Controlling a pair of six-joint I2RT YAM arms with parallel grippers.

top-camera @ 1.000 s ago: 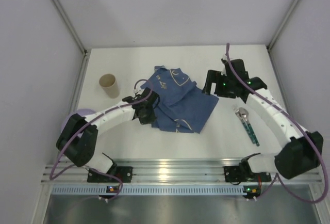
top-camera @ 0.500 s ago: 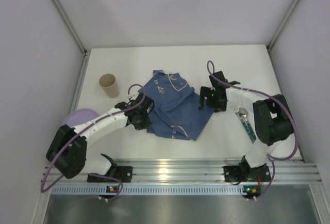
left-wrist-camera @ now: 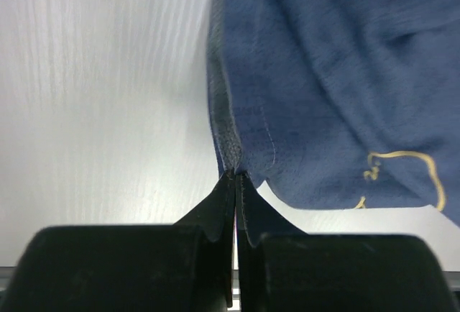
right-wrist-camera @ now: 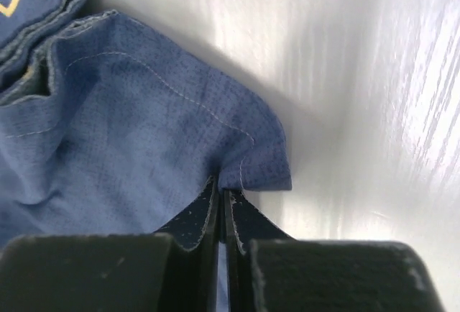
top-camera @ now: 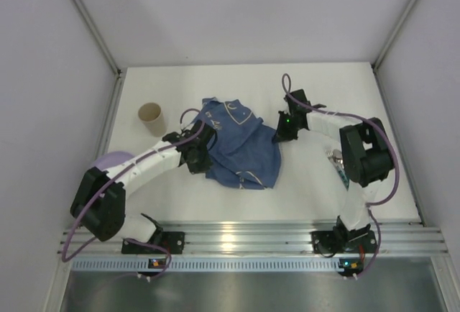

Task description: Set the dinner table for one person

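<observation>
The cloth lies bunched in folds (top-camera: 241, 144) between the robot's grippers, so the right gripper should pull the cloth's corner toward the silver rail and away from the left gripper.
A crumpled blue cloth placemat (top-camera: 241, 143) with pale line drawings lies mid-way across the white dinner table (top-camera: 330, 85). My left gripper (top-camera: 195, 155) is shut on the cloth's left edge; the left wrist view shows the hem (left-wrist-camera: 228, 143) pinched at the fingertips of that gripper (left-wrist-camera: 236, 175). My right gripper (top-camera: 279, 136) is shut on the cloth's right corner (right-wrist-camera: 255, 161), which is pinched between the tips of the gripper (right-wrist-camera: 221, 191) in the right wrist view.
A tan paper cup (top-camera: 152, 118) stands upright at the left. A purple plate (top-camera: 109, 162) lies at the table's left edge, partly under the left arm. Cutlery (top-camera: 336, 158) lies at the right, largely hidden by the right arm. A silver rail (top-camera: 237, 236) runs along the near edge.
My right gripper came left and down to the cloth's right corner and shut on it. The cloth has bunched up and shifted left. My left gripper kept its hold and moved slightly.
</observation>
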